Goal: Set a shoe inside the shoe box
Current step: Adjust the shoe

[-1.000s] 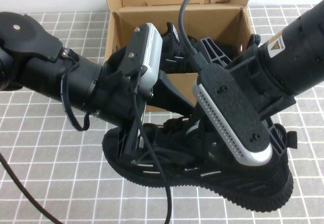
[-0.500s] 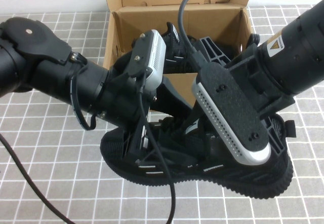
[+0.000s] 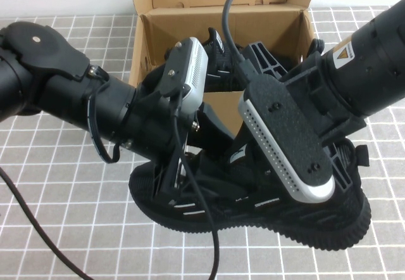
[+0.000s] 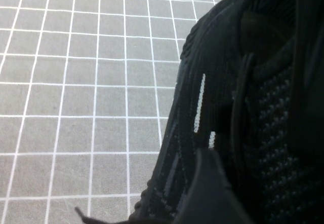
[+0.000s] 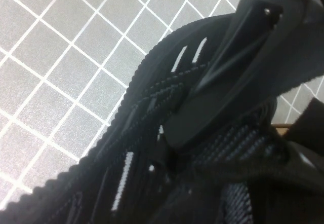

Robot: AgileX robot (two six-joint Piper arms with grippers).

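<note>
The robot's right gripper extends over the shoe's heel and the box's opening, so it should open and move back out of the way before the left gripper carries the shoe in.
The black knit shoe with short white dashes is held up above the checked cloth, just in front of the brown cardboard shoe box. The box stands open, its flap lid up at the back. My left gripper is at the shoe's toe end, its fingers closed over the upper. My right gripper grips the heel half, mostly hidden under its wrist camera. In the left wrist view one finger presses the shoe's side. In the right wrist view a finger lies across the shoe's upper.
A second black shoe lies inside the box, partly hidden by the arms. The grey checked cloth covers the table on both sides. Both arms cross above the box's front wall.
My left arm moved right and closer onto the shoe's toe. The shoe's heel end shifted slightly right and away from the front edge. The right arm edged back with it.
</note>
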